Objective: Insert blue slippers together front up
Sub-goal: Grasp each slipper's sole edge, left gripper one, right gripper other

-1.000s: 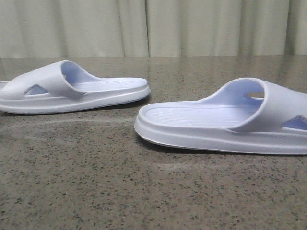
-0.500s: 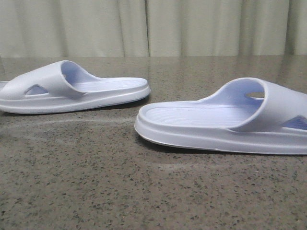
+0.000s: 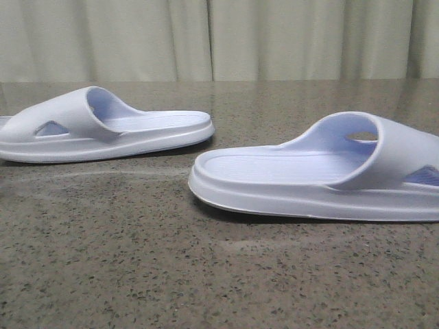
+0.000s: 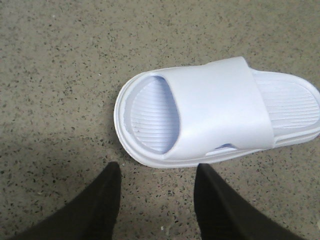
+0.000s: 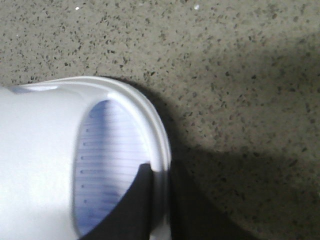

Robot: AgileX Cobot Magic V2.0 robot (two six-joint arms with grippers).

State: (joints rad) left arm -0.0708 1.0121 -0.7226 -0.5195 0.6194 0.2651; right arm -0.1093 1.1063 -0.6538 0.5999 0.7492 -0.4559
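My gripper will push the slippers together, and the nearer slipper (image 3: 309, 175) will wedge in heel first, toe up, because the far slipper's strap (image 3: 89, 113) arches open toward its heel.
Two pale blue-white slippers lie sole down on the speckled stone table (image 3: 137, 267). The left slipper (image 3: 103, 127) lies at the far left; the right slipper (image 3: 309, 178) is nearer, its toe end cut off by the right edge of the front view. In the left wrist view my left gripper (image 4: 158, 171) is open and empty, its fingertips just short of the toe rim of the left slipper (image 4: 215, 110). In the right wrist view my right gripper (image 5: 160, 169) is shut on the toe-end rim of the right slipper (image 5: 45, 150), one finger on the footbed, one outside. Neither gripper shows in the front view.
A pale curtain (image 3: 219, 38) hangs behind the table's far edge. Bare stone table lies between the two slippers and in front of them.
The right slipper has shifted slightly to the left, its heel end now a little nearer the left slipper. The left slipper has not moved.
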